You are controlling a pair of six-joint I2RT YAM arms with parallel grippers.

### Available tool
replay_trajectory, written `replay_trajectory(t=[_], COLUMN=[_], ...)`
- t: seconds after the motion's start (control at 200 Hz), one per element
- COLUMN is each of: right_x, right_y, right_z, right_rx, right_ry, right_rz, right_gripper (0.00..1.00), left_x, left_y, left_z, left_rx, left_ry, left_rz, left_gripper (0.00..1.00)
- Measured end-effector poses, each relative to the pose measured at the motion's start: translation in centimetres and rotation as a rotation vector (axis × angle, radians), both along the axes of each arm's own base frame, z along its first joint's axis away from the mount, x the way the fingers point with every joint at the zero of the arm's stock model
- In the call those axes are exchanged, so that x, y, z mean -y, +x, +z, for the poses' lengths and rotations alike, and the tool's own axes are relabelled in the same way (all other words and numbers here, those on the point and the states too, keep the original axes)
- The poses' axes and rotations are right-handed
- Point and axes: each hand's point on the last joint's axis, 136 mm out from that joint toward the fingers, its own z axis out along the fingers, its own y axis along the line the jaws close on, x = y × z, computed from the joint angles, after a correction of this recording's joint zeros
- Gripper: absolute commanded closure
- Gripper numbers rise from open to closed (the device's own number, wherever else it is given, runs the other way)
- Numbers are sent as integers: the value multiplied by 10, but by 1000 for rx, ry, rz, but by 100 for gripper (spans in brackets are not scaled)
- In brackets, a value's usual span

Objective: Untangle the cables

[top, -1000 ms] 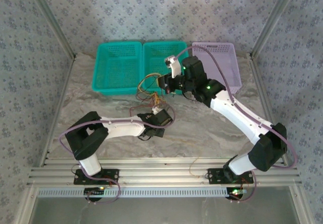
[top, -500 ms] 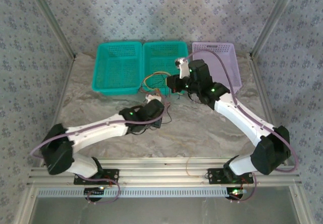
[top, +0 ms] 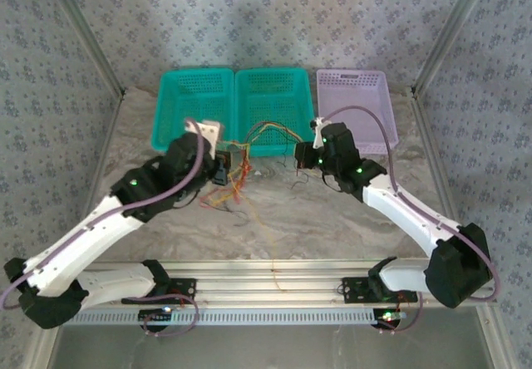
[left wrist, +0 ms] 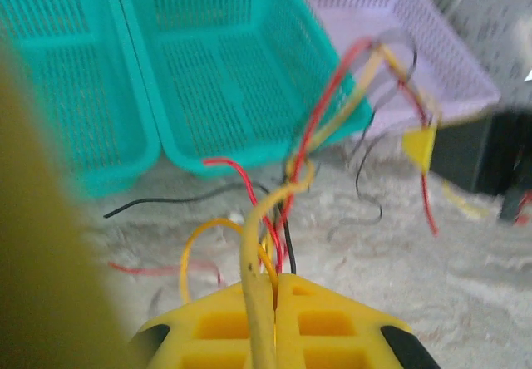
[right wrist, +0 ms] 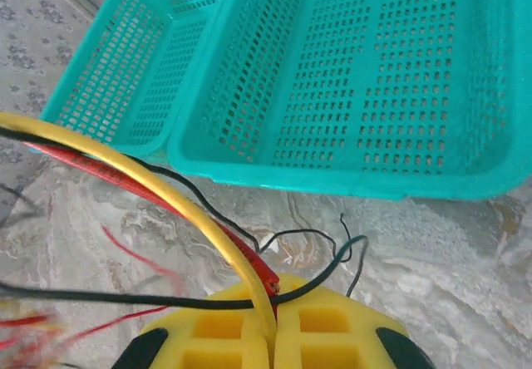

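The robot's right gripper is pinching a red cable (right wrist: pixel 259 271) together with a yellow one, so it should open and grab the yellow cable rising from the left (left wrist: pixel 252 251) gripper.
The cables (top: pixel 259 130) are thin yellow, red and black wires stretched in an arc between my two grippers, in front of the teal baskets. A loose tangle (top: pixel 236 189) of them hangs down to the marble table under the left gripper. My left gripper (top: pixel 221 168) is shut on a yellow cable (left wrist: pixel 259 244) that runs up out of its yellow jaws (left wrist: pixel 276 279). Red, black and yellow strands (left wrist: pixel 332 103) fan out beyond it. My right gripper (top: pixel 301 154) is shut on a yellow and a red cable (right wrist: pixel 208 219) at its jaw tips (right wrist: pixel 274 292). A black wire (right wrist: pixel 125 297) crosses its fingers.
Two teal mesh baskets (top: pixel 193 103) (top: pixel 287 91) and a lilac basket (top: pixel 366 99) stand in a row at the back of the table. Aluminium rails (top: pixel 274 282) edge the front. Loose wire ends lie on the marble (top: pixel 249 219) between the arms.
My left arm has swung left and up from the table's middle, pulling the cables with it. The right gripper has drifted right and lower, so the wires now span the gap between them.
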Motion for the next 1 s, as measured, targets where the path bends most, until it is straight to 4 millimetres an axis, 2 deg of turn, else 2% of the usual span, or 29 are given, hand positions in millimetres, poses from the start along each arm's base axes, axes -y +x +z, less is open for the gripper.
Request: replay_trajectory(t=[0.11, 0.21, 0.305, 0.48, 0.669, 0.794, 0.999], right_x=[7, 17, 28, 61, 98, 108, 118], right_y=[-8, -13, -17, -23, -35, -41, -52], right_z=[-20, -41, -51, -64, -88, -97, -106], right_rx=[-27, -59, -75, -118, -188, -216, -227], right_ry=[-20, -49, -66, -68, -87, -103, -120], right_rz=[-24, -59, -106, -246, -374, -404, -413], right_gripper=[100, 100, 100, 100, 100, 100, 100], left_x=[-15, -27, -32, -31, -35, -37, -33], left_y=[1, 4, 11, 25, 31, 34, 36], left_z=[44, 62, 64, 63, 76, 79, 69], left_rx=[86, 129, 127, 107, 118, 117, 86], left_ry=[-42, -50, -31, -4, -8, -11, -1], left_rz=[15, 37, 48, 50, 52, 56, 39], left_gripper=[100, 100, 100, 100, 100, 100, 100])
